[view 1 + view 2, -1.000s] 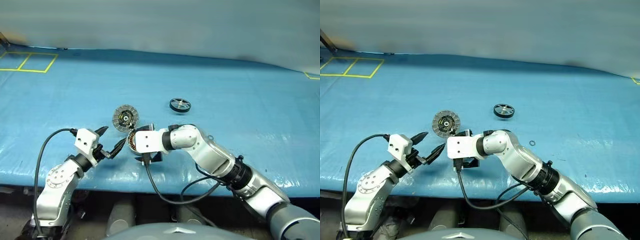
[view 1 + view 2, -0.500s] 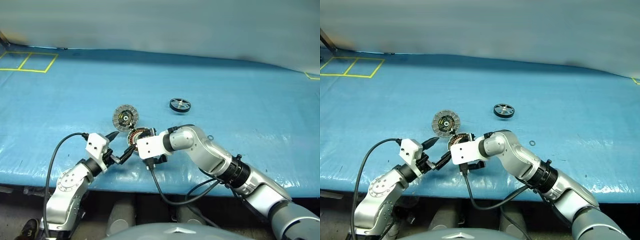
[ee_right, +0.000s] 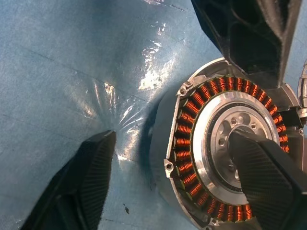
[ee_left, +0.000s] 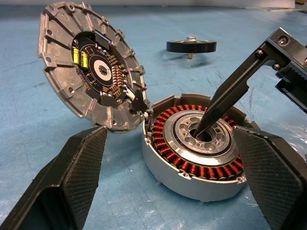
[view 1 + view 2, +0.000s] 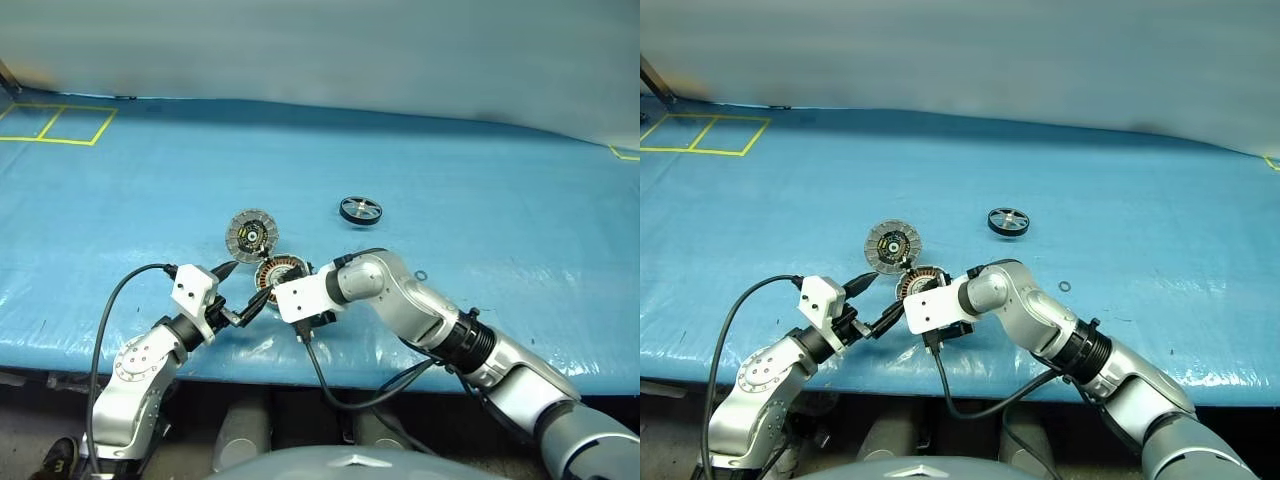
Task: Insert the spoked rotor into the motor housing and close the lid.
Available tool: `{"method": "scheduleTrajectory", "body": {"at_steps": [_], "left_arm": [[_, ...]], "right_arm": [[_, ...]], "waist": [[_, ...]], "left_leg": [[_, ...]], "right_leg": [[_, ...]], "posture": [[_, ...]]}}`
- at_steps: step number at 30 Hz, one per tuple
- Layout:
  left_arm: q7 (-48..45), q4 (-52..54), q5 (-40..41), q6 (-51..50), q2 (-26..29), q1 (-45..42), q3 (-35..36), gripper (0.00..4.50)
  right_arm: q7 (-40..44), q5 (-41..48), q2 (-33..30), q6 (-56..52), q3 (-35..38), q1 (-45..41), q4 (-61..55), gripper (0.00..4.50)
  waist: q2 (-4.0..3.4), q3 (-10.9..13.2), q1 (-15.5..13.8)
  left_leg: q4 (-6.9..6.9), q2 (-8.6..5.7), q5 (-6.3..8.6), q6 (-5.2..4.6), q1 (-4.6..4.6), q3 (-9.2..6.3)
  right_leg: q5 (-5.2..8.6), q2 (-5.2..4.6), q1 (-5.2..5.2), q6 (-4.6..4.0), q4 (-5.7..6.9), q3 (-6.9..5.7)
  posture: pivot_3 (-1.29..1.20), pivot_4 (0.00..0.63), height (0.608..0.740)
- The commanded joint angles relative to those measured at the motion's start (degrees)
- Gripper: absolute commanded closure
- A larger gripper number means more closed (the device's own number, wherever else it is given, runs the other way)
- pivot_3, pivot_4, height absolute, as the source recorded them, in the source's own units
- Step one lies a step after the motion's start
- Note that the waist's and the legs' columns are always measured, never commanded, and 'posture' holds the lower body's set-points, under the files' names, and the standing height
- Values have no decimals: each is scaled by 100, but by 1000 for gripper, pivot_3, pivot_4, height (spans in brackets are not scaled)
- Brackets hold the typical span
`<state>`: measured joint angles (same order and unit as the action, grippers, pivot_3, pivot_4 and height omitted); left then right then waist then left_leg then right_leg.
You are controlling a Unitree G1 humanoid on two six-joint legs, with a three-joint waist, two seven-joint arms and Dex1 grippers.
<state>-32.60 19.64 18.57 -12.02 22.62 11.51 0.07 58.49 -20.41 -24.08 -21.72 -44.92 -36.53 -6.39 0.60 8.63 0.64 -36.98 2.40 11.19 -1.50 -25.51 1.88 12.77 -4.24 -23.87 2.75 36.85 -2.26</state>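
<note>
The lid (image 5: 251, 235) tilts back from its black joint (image 5: 264, 253), so it will go around with the motor housing and stay open when the robot turns the housing.
The motor housing (image 5: 278, 269), a silver casing with copper windings, lies on the blue table with its lid (image 5: 250, 235) hinged up and open behind it. My right gripper (image 3: 172, 139) is open and straddles the housing's (image 3: 211, 143) wall. One of its fingers (image 4: 225, 96) dips into the central hub and the other rests over the cloth outside. My left gripper (image 5: 243, 287) is open just left of the housing (image 4: 196, 143), and its fingers (image 4: 72, 177) frame the housing from that side. The spoked rotor (image 5: 360, 209), a black wheel, lies apart farther back on the table.
A tiny metal ring (image 5: 420, 273) lies right of my right arm. Yellow tape lines (image 5: 60, 125) mark the far left corner. The table's front edge (image 5: 300, 360) runs just below both grippers. A black cable (image 5: 330, 390) hangs from my right wrist.
My left gripper has moved right, up to the housing. My right wrist has tipped down and rolled, uncovering the housing's windings. Lid and rotor lie as before.
</note>
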Motion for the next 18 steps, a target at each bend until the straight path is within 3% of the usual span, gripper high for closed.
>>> {"method": "scheduleTrajectory", "body": {"at_steps": [1,5,18], "left_arm": [[-15,109,-7,86,-8,-12,17,0],[-9,122,-17,79,-8,2,9,0],[53,61,-92,115,-37,-6,22,0]], "right_arm": [[67,-59,52,-81,29,68,122,1233],[32,-51,158,-225,145,127,107,2077],[-492,294,1025,-2066,734,689,-307,2077]], "waist": [[0,0,-6],[1,-1,-2],[-2,-3,12]], "left_leg": [[0,1,0,1,0,0],[1,1,1,1,0,0],[1,19,4,10,4,4]], "right_leg": [[0,0,0,1,0,-2],[-1,0,0,-1,0,-3],[-8,7,-2,-15,2,-7]], "posture": [[0,150,740],[0,150,740],[0,150,740]]}}
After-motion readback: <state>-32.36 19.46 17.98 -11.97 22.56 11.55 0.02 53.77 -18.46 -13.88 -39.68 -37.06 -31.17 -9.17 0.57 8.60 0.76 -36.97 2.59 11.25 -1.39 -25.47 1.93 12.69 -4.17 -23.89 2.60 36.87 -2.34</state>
